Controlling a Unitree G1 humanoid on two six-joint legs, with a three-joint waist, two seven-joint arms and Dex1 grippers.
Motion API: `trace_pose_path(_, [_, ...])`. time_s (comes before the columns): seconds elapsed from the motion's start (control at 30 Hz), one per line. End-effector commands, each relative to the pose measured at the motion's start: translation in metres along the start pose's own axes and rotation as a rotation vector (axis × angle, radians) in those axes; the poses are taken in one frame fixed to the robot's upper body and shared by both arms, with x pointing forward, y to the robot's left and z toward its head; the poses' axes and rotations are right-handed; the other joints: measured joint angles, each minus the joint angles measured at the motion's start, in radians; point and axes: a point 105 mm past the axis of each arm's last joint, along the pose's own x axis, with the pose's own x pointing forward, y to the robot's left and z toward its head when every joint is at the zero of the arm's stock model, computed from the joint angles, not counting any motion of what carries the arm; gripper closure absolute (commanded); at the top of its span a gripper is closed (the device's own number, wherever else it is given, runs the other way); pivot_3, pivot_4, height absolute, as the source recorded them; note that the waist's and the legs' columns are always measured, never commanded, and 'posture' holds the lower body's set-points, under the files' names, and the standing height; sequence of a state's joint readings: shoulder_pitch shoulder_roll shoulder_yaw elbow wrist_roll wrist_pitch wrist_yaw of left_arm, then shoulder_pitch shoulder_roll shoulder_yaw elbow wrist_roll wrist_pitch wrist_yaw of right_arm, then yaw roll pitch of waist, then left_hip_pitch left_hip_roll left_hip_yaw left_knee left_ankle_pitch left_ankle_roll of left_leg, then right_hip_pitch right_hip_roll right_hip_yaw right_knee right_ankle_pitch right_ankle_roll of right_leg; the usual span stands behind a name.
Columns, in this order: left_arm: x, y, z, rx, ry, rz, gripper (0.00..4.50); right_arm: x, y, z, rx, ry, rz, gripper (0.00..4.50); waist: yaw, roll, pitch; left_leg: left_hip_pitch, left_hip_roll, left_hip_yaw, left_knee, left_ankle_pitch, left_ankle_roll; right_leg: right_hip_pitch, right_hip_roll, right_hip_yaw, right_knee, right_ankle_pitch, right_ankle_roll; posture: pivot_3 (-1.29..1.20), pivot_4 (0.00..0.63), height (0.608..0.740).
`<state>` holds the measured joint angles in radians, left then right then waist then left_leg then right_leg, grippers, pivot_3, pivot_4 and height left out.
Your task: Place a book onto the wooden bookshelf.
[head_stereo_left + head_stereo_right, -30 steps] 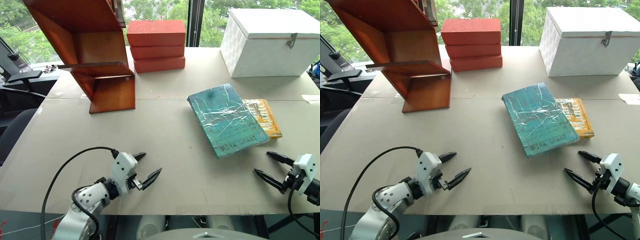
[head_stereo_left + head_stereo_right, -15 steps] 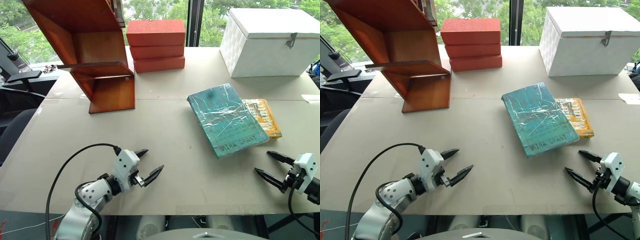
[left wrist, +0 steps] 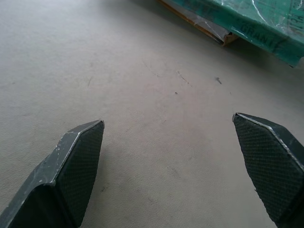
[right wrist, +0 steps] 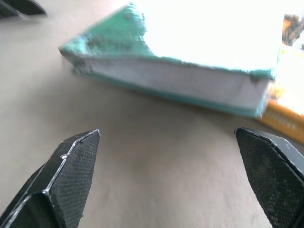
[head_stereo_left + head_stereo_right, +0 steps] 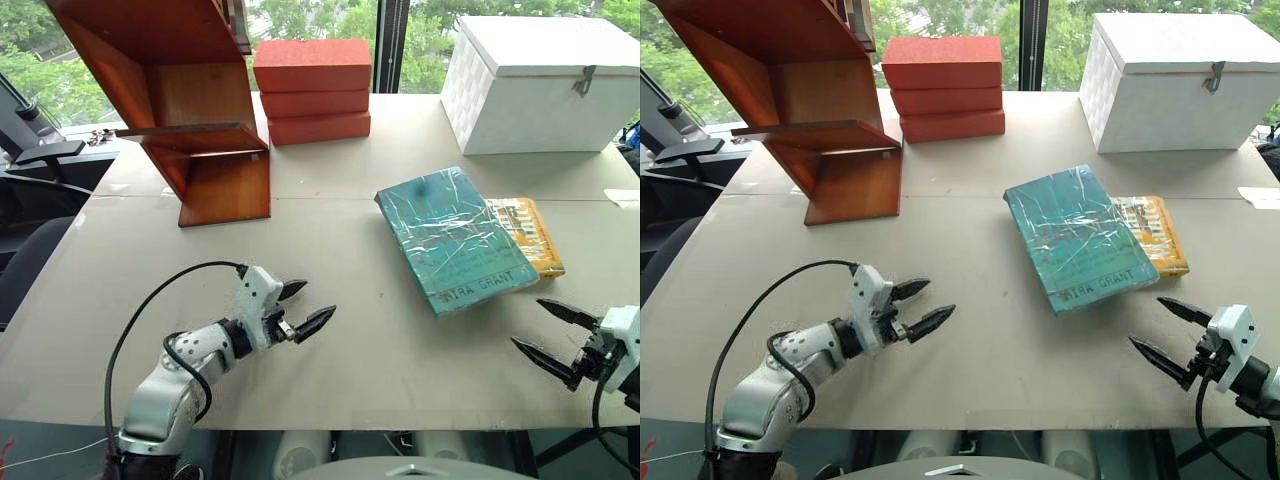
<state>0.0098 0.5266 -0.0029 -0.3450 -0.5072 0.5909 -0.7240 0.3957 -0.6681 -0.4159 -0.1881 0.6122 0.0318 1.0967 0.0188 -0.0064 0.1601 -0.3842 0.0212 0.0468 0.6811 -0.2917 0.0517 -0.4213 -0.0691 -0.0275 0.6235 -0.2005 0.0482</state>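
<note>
The teal-green book (image 5: 455, 240) will come away by itself and leave its neighbour lying when the robot lifts, because the orange-yellow book juts out crooked (image 5: 530, 235) underneath.
The teal-green book (image 5: 454, 238) in shiny plastic wrap rests right of centre, partly on top of a smaller orange-yellow book (image 5: 530, 233). The reddish-brown wooden bookshelf (image 5: 190, 110) stands tilted at the back left. My left gripper (image 5: 304, 308) is open over the near left of the table, pointing toward the book and well short of it. My right gripper (image 5: 555, 335) is open near the front right edge, just in front of the book's near corner. The right wrist view shows the book's page edge (image 4: 175, 80) ahead of the open fingers.
A stack of red-orange blocks (image 5: 312, 90) sits at the back centre beside the shelf. A white box (image 5: 540, 82) with a latch stands at the back right. The table's front edge (image 5: 400, 425) runs just below both grippers.
My left gripper has moved forward and to the right across the table, rolling a little. My right gripper has lifted and drifted slightly toward the table's right edge. The book has not moved.
</note>
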Motion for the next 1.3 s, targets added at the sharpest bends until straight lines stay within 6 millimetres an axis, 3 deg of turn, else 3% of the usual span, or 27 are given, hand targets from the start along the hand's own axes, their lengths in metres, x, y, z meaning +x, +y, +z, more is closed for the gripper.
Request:
trace_pose_path(0.03, [0.023, -0.004, 0.025, -0.141, -0.028, -0.114, 0.04, -0.006, 0.006, 0.05, -0.051, -0.101, 0.004, 0.0, 0.004, -0.001, 0.001, 0.0, 0.0, 0.0, 0.001, 0.0, 0.0, 0.0, 0.0, 0.0, 0.0, 0.0, 0.0, 0.0, 0.15, 0.74])
trace_pose_path(0.2, [0.066, -0.023, 0.052, -0.344, -0.027, -0.266, 0.04, -0.023, 0.008, 0.072, -0.084, -0.1, -0.08, 0.0, 0.003, -0.008, 0.001, 0.001, -0.001, -0.002, 0.004, 0.0, 0.0, 0.004, 0.0, -0.001, 0.0, 0.0, 0.001, 0.0, 0.15, 0.74])
trace_pose_path(0.37, [0.098, -0.036, 0.062, -0.529, 0.026, -0.346, 0.04, -0.039, 0.012, 0.081, -0.088, -0.103, -0.147, 0.0, -0.003, -0.009, 0.002, 0.0, -0.003, -0.003, 0.003, 0.0, 0.0, 0.004, 0.001, 0.0, 0.0, -0.001, 0.001, 0.0, 0.15, 0.74])
trace_pose_path(0.53, [0.12, -0.037, 0.064, -0.709, 0.042, -0.338, 0.04, -0.049, 0.019, 0.085, -0.086, -0.106, -0.194, 0.0, -0.004, -0.01, 0.003, 0.0, -0.003, -0.003, 0.003, 0.0, 0.0, 0.004, 0.001, 0.0, 0.0, -0.001, 0.002, 0.0, 0.15, 0.74])
trace_pose_path(0.73, [0.145, -0.045, 0.053, -0.847, 0.105, -0.333, 0.04, -0.048, 0.027, 0.09, -0.087, -0.108, -0.212, 0.0, -0.003, -0.011, 0.003, 0.0, -0.004, -0.005, 0.003, 0.0, 0.0, 0.004, 0.0, -0.001, 0.0, -0.001, 0.002, 0.0, 0.15, 0.74])
trace_pose_path(0.9, [0.16, -0.043, 0.061, -1.023, 0.053, -0.33, 0.04, -0.05, 0.027, 0.093, -0.093, -0.109, -0.228, 0.0, 0.001, -0.011, 0.003, -0.001, -0.006, -0.007, 0.004, 0.0, 0.0, 0.005, -0.001, -0.002, 0.0, -0.001, 0.002, 0.0, 0.15, 0.74])
trace_pose_path(1.2, [0.154, -0.04, 0.06, -1.083, 0.061, -0.337, 4.26, -0.053, 0.025, 0.089, -0.096, -0.105, -0.235, 0.0, -0.002, -0.011, 0.003, -0.001, -0.009, -0.009, 0.003, 0.0, 0.0, 0.005, -0.002, -0.004, -0.001, -0.001, 0.001, 0.0, 0.15, 0.74])
trace_pose_path(1.23, [0.15, -0.038, 0.062, -1.091, 0.048, -0.339, 4.49, -0.053, 0.025, 0.088, -0.096, -0.104, -0.234, 0.0, -0.003, -0.011, 0.003, -0.001, -0.008, -0.009, 0.003, 0.0, 0.0, 0.005, -0.002, -0.004, -0.001, -0.001, 0.002, 0.0, 0.15, 0.74])
trace_pose_path(1.3, [0.144, -0.034, 0.066, -1.098, 0.027, -0.346, 4.49, -0.054, 0.024, 0.087, -0.096, -0.102, -0.231, 0.0, -0.004, -0.011, 0.003, -0.001, -0.007, -0.009, 0.003, 0.0, 0.0, 0.005, -0.002, -0.004, -0.001, -0.001, 0.002, 0.0, 0.15, 0.74])
